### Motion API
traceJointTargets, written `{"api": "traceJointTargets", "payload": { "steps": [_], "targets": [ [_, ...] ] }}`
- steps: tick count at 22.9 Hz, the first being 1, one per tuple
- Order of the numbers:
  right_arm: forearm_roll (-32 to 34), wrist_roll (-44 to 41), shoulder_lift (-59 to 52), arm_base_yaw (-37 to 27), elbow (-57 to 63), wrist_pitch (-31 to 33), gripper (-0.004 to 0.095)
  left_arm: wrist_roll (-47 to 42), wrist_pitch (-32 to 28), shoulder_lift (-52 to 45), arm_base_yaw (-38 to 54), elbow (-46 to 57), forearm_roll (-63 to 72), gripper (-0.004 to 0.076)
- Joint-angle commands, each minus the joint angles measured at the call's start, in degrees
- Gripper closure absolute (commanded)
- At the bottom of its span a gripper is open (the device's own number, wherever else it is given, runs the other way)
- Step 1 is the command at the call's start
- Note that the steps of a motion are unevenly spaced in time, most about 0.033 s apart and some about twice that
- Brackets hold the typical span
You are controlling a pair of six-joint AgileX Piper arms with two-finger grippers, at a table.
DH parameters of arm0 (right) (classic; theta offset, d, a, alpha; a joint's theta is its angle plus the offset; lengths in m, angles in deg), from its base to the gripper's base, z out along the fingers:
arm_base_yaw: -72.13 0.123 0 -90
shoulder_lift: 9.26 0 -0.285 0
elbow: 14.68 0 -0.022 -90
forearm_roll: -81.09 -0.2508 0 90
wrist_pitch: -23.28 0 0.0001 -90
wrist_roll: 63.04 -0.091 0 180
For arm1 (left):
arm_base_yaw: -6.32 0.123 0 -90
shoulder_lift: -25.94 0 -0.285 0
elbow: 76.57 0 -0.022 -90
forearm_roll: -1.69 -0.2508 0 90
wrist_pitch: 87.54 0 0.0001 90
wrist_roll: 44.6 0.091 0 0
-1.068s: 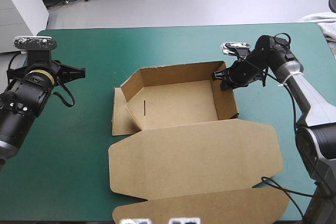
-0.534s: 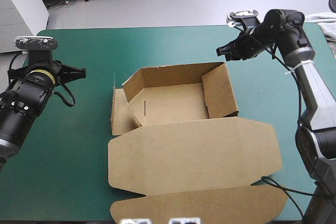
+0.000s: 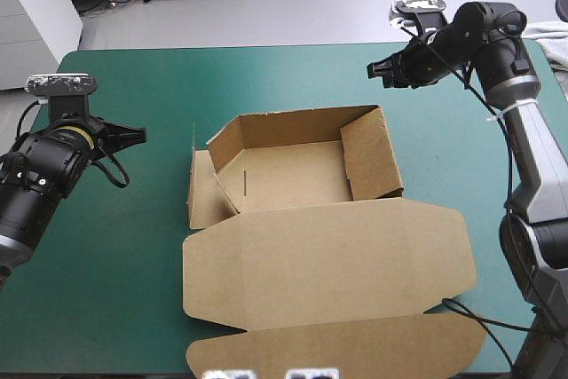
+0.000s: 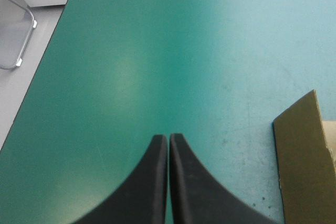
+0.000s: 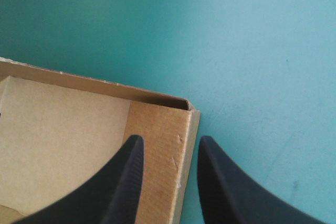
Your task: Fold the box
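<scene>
I expect the lid [image 3: 328, 259] to drag along when I lift the brown box by its side, because the lid is joined to the box along a long crease [image 3: 311, 207].
The brown box [image 3: 293, 175] lies mid-table as an open tray. Its far wall and right wall [image 3: 373, 161] stand raised, the left flaps [image 3: 209, 188] are half folded, and the lid [image 3: 328, 264] lies flat toward the front edge. My right gripper [image 3: 374, 68] hovers above the tray's far right corner, touching nothing. In the right wrist view its fingers [image 5: 169, 140] stand a little apart over the right wall [image 5: 160, 156], open and empty. My left gripper [image 3: 139, 133] is left of the box, apart from it. Its fingers [image 4: 168, 138] are shut, with a box corner [image 4: 307, 156] ahead and to one side.
Bare teal-green cover [image 3: 133, 246] spreads left of the box and along the far side. A pale cloth [image 3: 548, 37] lies at the table's far right corner. The table's left edge [image 4: 39, 72] shows in the left wrist view.
My right gripper left the box's right wall and rose toward the far edge; the wall stays upright. My left gripper shifted slightly nearer the front.
</scene>
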Motion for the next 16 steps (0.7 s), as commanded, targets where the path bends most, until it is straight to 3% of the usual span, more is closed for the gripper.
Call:
{"api": "traceJointTargets", "payload": {
  "steps": [1, 6, 16],
  "targets": [
    [-0.71, 0.42, -3.3, -0.17, 3.62, 0.72, 0.058, -0.16, -0.86, -1.16, 0.17, -1.35, -0.52, 0.0729],
    [-2.12, 4.99, -3.1, -0.17, 12.33, 0.72, 0.058, 0.6, -1.38, -1.13, 0.17, -1.35, 1.9, 0.073],
    [-3.9, 5.98, -0.99, -0.17, 18.01, 0.72, 0.0584, 0.6, -1.4, -0.78, 0.17, -1.35, 3.73, 0.073]
  ]
}}
